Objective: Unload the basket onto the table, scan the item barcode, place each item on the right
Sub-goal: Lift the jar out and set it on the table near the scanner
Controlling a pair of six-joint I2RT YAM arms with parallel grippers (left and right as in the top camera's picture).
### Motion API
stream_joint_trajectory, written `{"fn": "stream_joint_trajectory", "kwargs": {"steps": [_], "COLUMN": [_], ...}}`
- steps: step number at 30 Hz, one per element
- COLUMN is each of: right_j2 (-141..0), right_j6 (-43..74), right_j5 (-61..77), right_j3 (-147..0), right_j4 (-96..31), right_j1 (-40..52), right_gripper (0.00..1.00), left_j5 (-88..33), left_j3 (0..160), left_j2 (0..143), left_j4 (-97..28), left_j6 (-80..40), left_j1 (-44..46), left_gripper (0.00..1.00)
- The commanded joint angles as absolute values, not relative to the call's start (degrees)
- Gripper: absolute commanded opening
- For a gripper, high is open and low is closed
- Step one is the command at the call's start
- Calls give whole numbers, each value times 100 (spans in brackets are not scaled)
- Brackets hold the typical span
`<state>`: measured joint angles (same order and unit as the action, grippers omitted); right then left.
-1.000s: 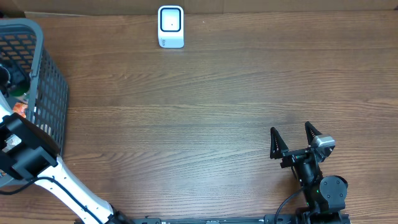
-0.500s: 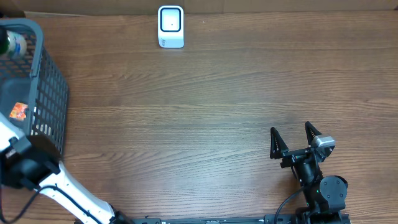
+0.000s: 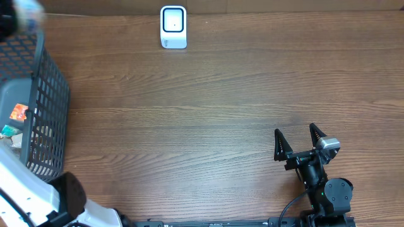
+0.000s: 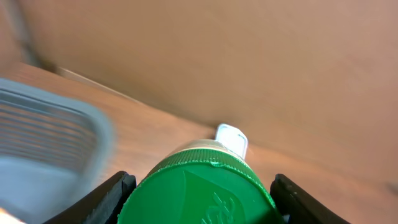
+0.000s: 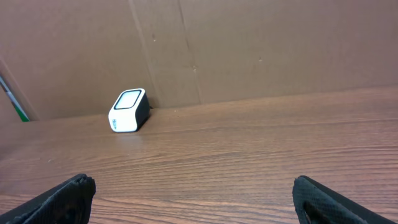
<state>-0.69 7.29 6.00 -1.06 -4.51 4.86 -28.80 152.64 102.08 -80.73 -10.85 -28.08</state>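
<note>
I keep carrying the bottle toward the open wood (image 3: 230,116) until its base stands flat, as my left gripper holds its green cap (image 4: 205,190) and its base is free.
The item is a bottle with a round green cap (image 4: 202,190) that fills the bottom of the left wrist view. My left gripper (image 4: 199,186) is shut on it, one black finger at each side. From overhead, item and gripper are a blur at the far left corner (image 3: 20,12), above the basket's far rim. The white barcode scanner (image 3: 173,26) stands at the table's far edge, also showing past the cap (image 4: 232,138) and in the right wrist view (image 5: 129,110). My right gripper (image 3: 300,142) rests open and empty near the front right.
A grey plastic basket (image 3: 39,94) stands at the left edge with an orange packet (image 3: 18,113) and other goods inside. A brown cardboard wall (image 5: 249,43) runs behind the table. The left arm's white link (image 3: 25,195) crosses the front left corner.
My left gripper has lifted the bottle out of the basket and carried it toward the far left corner. The right arm and the scanner have not moved.
</note>
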Motion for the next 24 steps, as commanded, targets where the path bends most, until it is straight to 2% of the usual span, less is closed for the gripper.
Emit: {"fn": "stream_joint_trajectory", "kwargs": {"steps": [1, 10, 14, 24], "right_j2": [-45, -45, -45, -45], "right_j6": [742, 742, 742, 742], "right_j5": [609, 611, 611, 611], "right_j3": [-45, -45, -45, -45], "right_j4": [-423, -423, -423, -423], "right_j1": [454, 454, 454, 454], "right_gripper": [100, 100, 100, 100], "left_j5": [-2646, -1140, -978, -836], "left_j3": [15270, 15095, 15095, 15095], "left_j2": [10388, 11172, 11845, 13705], "left_j4": [-8460, -9013, -9017, -9078], "left_j6": [-1160, -1162, -1164, -1393], "left_j1": [-1918, 530, 1437, 2886], "left_gripper": [46, 45, 44, 45]}}
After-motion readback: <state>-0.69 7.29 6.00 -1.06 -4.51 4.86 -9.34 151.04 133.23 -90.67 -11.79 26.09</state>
